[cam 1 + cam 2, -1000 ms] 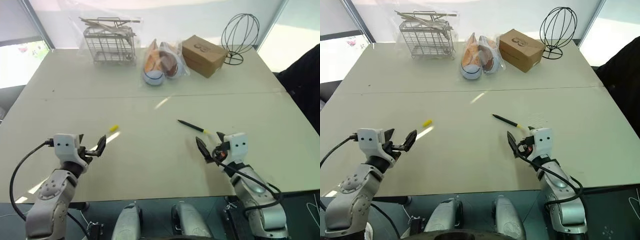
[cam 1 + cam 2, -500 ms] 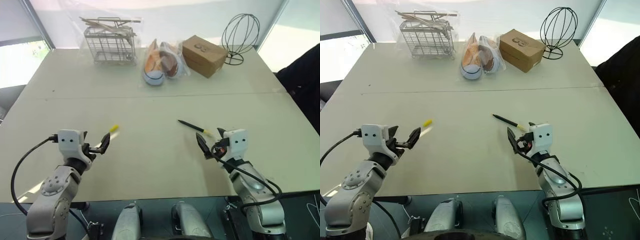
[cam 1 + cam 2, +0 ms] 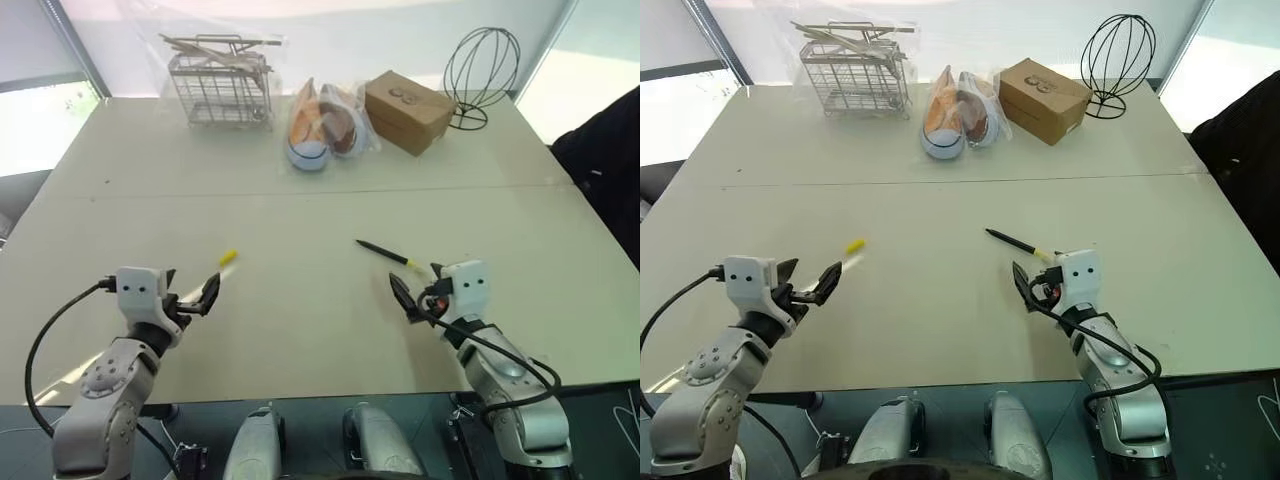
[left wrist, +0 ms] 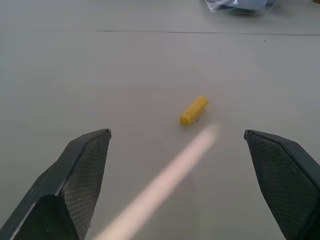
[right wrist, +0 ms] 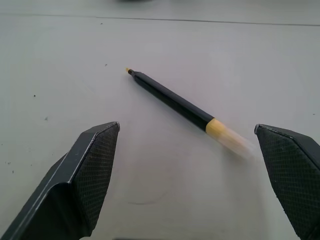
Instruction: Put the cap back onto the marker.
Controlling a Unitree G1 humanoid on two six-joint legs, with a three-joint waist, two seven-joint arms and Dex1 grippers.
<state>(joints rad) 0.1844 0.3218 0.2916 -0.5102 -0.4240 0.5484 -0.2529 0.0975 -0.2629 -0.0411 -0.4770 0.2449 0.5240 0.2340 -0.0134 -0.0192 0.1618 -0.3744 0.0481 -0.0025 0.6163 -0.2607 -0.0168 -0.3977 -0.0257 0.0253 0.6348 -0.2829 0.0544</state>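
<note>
My gripper will slide the tip of the black marker (image 3: 384, 251) straight into the yellow cap when I push them together, because the marker narrows to a yellow nib (image 5: 128, 71).
The small yellow cap (image 3: 228, 257) lies on the pale table (image 3: 300, 330), left of centre; the left wrist view shows the cap (image 4: 194, 110) just beyond my left gripper's fingers (image 4: 85, 170). My left gripper (image 3: 195, 297) hovers open a short way before the cap, empty. The black marker (image 3: 385, 253) lies uncapped right of centre, its yellow band at the near end. The right wrist view shows the marker (image 5: 175, 101) slanting between the spread fingers. My right gripper (image 3: 418, 293) is open and empty, just short of the marker's yellow end.
At the table's far side stand a wire basket (image 3: 218, 85), bagged shoes (image 3: 322, 125), a cardboard box (image 3: 405, 110) and a black wire head form (image 3: 480, 70). A dark shape (image 3: 605, 150) sits past the table's right edge.
</note>
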